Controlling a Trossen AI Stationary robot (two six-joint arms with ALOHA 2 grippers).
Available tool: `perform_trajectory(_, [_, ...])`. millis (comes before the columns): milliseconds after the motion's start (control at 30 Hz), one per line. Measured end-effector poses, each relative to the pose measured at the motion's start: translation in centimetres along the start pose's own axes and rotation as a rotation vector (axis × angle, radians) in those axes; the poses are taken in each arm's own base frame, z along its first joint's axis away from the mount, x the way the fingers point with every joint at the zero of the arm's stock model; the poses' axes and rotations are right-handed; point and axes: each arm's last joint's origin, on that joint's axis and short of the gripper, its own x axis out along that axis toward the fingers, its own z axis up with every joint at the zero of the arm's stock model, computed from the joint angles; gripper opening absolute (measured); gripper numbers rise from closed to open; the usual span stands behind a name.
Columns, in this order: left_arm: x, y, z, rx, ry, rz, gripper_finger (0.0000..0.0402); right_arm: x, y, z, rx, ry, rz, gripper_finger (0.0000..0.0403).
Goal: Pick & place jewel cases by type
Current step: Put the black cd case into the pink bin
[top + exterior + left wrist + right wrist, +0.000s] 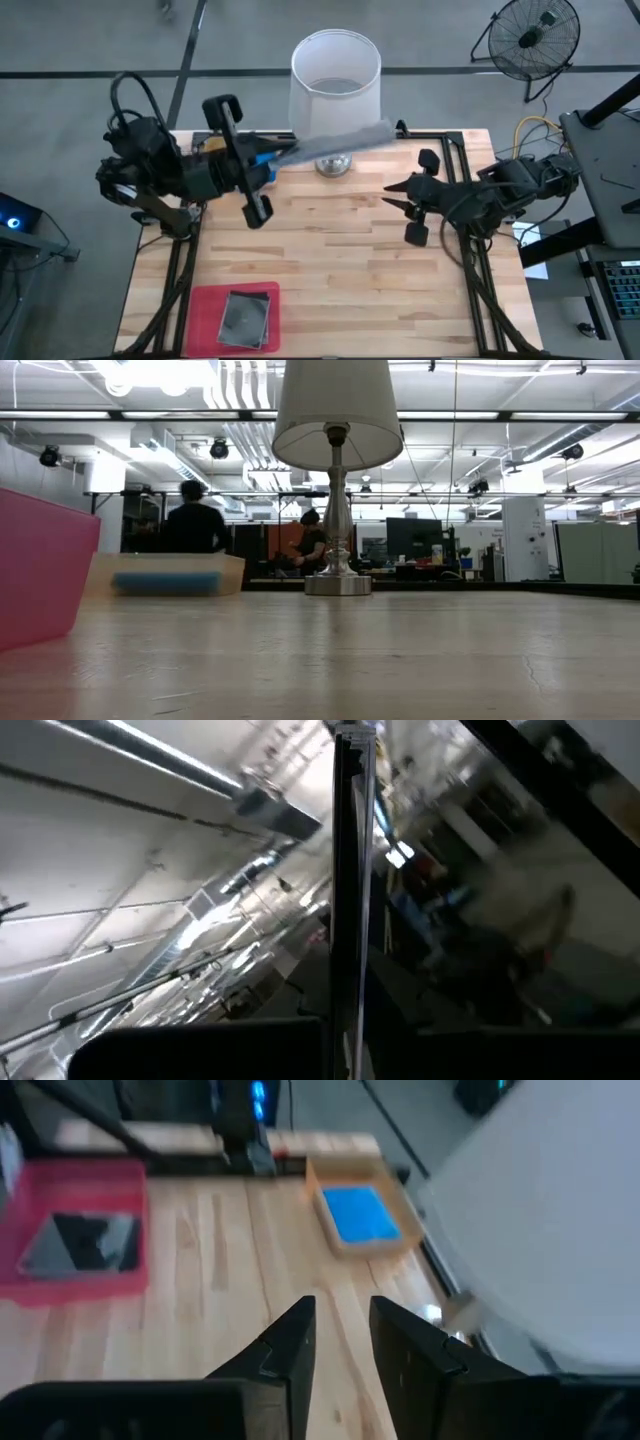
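Note:
The grey jewel case (335, 147) lies at a slant past the lamp, out of line with the robot's open right gripper, so next the left gripper straightens it and passes its loose end (386, 133) over.
My left gripper (268, 160) is high over the table's far left, shut on a dark grey-transparent jewel case (335, 142) that reaches toward the lamp. In the left wrist view the case (350, 890) shows edge-on as a thin dark strip. Below the gripper an orange tray (360, 1220) holds a blue jewel case (357, 1213). A pink tray (200, 318) at the near left holds grey jewel cases (246, 318), which lie flat. My right gripper (340, 1342) hangs open over the table's right half, with nothing between its fingers. My left gripper pinches the grey case between its two fingers at the end nearest the arm (348, 1030). The fingers come level from the table's left. The case sticks out past them toward the right, nearly on edge, lifted clear of table and trays.
A lamp with a white shade (335, 75) and a metal base (333, 165) stands at the far middle, close to the held case. Bare wood (340, 260) lies between the trays and the right arm. People sit in the room behind the table (195, 520).

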Motion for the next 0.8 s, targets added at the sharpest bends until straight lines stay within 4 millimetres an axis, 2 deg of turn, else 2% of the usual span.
perform_trajectory(133, [-1.4,0.5,0.2,0.077,0.043,-0.071,0.0005,-1.3,-0.6,1.5,0.012,-0.159,0.031,0.0103])
perform_trajectory(233, [-2.6,1.2,0.5,0.087,0.094,-0.068,0.0005,-3.3,-1.7,3.0,0.085,-0.322,0.056,0.0112])
perform_trajectory(333, [-3.7,2.0,0.7,0.026,0.151,-0.054,0.0005,-5.7,-3.1,4.4,0.183,-0.475,0.079,0.0126])
perform_trajectory(433, [-4.4,2.4,0.8,-0.082,0.141,-0.069,0.0005,-7.7,-4.4,5.4,0.205,-0.589,0.082,0.0148])
perform_trajectory(567, [-4.0,1.7,0.5,-0.082,0.144,-0.097,0.0005,-9.0,-4.9,6.7,0.162,-0.667,0.087,0.0187])
perform_trajectory(800, [-2.3,-0.3,-0.5,-0.095,0.173,-0.13,0.0005,-9.1,-4.3,8.6,0.119,-0.715,0.13,0.0243])
